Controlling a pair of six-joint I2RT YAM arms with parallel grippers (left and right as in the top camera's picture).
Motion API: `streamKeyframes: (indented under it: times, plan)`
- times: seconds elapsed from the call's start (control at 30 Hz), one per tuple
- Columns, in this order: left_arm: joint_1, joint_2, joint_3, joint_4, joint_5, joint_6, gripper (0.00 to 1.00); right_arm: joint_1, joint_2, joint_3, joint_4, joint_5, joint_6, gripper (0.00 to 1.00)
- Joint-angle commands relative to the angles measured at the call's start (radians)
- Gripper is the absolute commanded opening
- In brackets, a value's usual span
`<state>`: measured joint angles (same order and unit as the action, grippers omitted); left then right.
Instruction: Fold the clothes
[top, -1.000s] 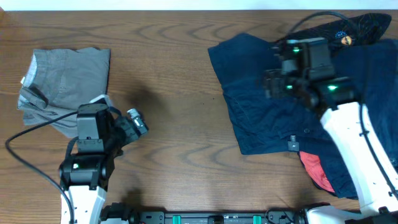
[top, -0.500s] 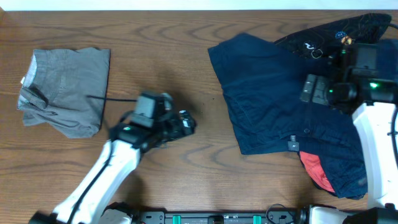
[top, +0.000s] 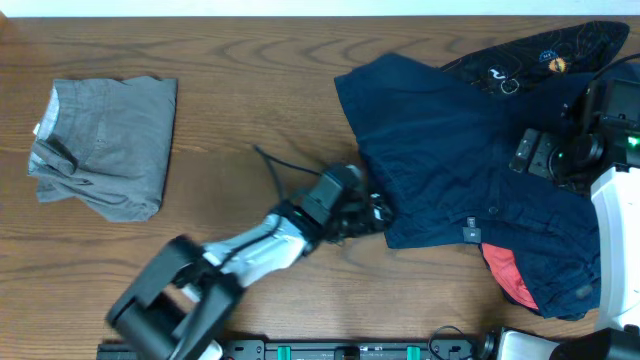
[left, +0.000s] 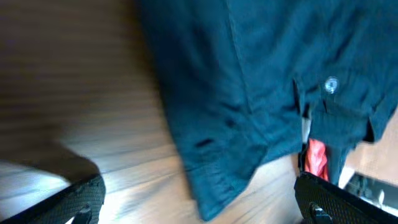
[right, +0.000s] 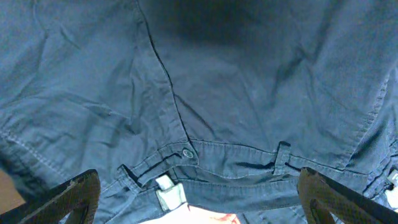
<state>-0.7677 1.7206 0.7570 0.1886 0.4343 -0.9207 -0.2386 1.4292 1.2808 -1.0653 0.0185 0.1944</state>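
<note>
The navy trousers are lying on top of the red garment (top: 490, 246), so the robot's left gripper should pull the trousers clear onto the open wood (top: 265, 115) next to the grey garment before folding.
Large navy trousers (top: 450, 150) lie spread at the right of the table. A folded grey garment (top: 105, 140) lies far left. A black printed garment (top: 540, 60) lies at the back right and a red one (top: 510, 275) peeks from under the trousers. My left gripper (top: 378, 213) is open at the trousers' near left corner (left: 211, 193), its fingers either side of it (left: 202, 211). My right gripper (top: 527, 155) is open and empty over the trousers' waistband (right: 249, 168), near the button (right: 186, 153).
The wooden table (top: 250, 90) lies bare between the grey garment and the trousers. My left arm stretches across the front middle. A white label (right: 169, 193) and the red cloth (left: 316, 158) show at the trousers' waist opening.
My left arm has swung from beside the grey garment rightward to the trousers' near left corner. My right gripper has moved right and nearer across the trousers.
</note>
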Motion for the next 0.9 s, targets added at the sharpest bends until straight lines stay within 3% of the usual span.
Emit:
streamKeyframes:
  times: [0.0,0.07,0.13,0.2,0.23,0.3,0.33,0.47,0.63,0.77,0.87]
  plan:
    - [-0.06,0.059,0.011,0.099,0.003,-0.047,0.98,-0.013,-0.019,0.006,-0.002,0.004,0.01,0.99]
    - [-0.094,0.089,0.011,0.175,0.003,-0.047,0.98,-0.013,-0.019,0.006,-0.002,0.004,0.01,0.99]
    - [-0.122,0.104,0.011,0.224,0.003,-0.047,0.88,-0.013,-0.019,0.006,-0.002,0.006,0.01,0.99]
    - [-0.142,0.106,0.011,0.237,-0.007,-0.046,0.63,-0.013,-0.019,0.006,-0.002,0.008,0.006,0.99]
    - [-0.146,0.106,0.011,0.237,-0.008,-0.046,0.41,-0.013,-0.019,0.006,-0.002,0.008,0.006,0.99]
    - [-0.146,0.105,0.011,0.232,-0.007,-0.043,0.1,-0.013,-0.019,0.006,-0.003,0.008,0.006,0.99]
    - [-0.14,0.102,0.011,0.224,0.001,-0.034,0.06,-0.013,-0.019,0.006,-0.002,0.008,0.006,0.99]
    - [-0.076,0.053,0.012,0.155,0.095,0.095,0.06,-0.024,-0.019,0.006,-0.003,0.012,-0.005,0.99]
    - [0.153,-0.149,0.065,-0.243,0.096,0.342,0.06,-0.055,-0.019,0.006,-0.009,0.014,-0.008,0.99]
    - [0.411,-0.309,0.175,-0.536,-0.047,0.489,0.06,-0.06,-0.019,0.006,-0.008,0.014,-0.008,0.99]
    - [0.59,-0.366,0.253,-0.553,-0.118,0.51,0.07,-0.06,-0.019,0.006,-0.008,0.003,-0.008,0.99]
